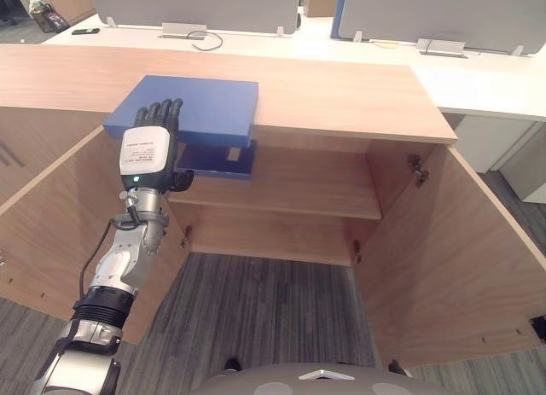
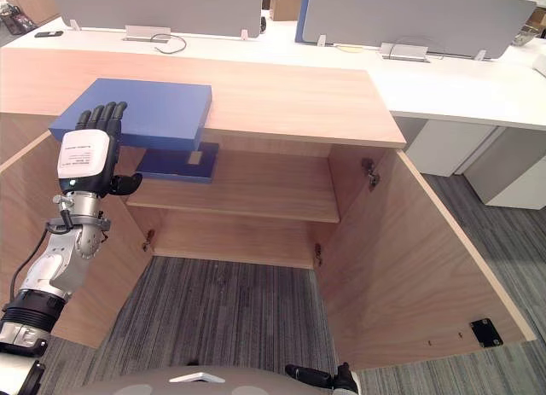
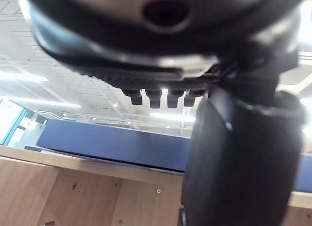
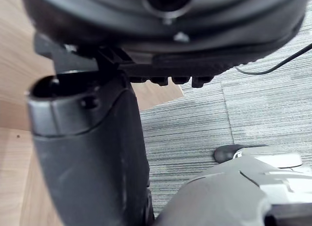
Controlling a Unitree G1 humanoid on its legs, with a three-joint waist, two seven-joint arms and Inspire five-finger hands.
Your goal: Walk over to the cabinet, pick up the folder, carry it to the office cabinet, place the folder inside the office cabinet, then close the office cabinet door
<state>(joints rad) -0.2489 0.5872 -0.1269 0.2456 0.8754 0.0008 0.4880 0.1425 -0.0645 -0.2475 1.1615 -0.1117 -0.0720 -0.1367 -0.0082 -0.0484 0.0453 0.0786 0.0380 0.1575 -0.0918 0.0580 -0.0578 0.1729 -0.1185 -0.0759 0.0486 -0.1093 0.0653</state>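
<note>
The folder's near edge runs straight where it overhangs the cabinet top, so the blue folder will stay flat and shut when I carry it.
A blue folder lies flat on the wooden cabinet top, its near edge sticking out past the front. My left hand is raised in front of the folder's near left corner, palm towards the cabinet and fingers straight up, open and holding nothing. I cannot tell whether it touches the folder. In the left wrist view the folder runs as a blue band past the fingertips. My right hand hangs low over the grey carpet, fingers relaxed and empty.
Both cabinet doors stand wide open, the right door and the left door. Inside, a shelf carries a dark blue flat item at its left end. A white desk with grey screens runs behind.
</note>
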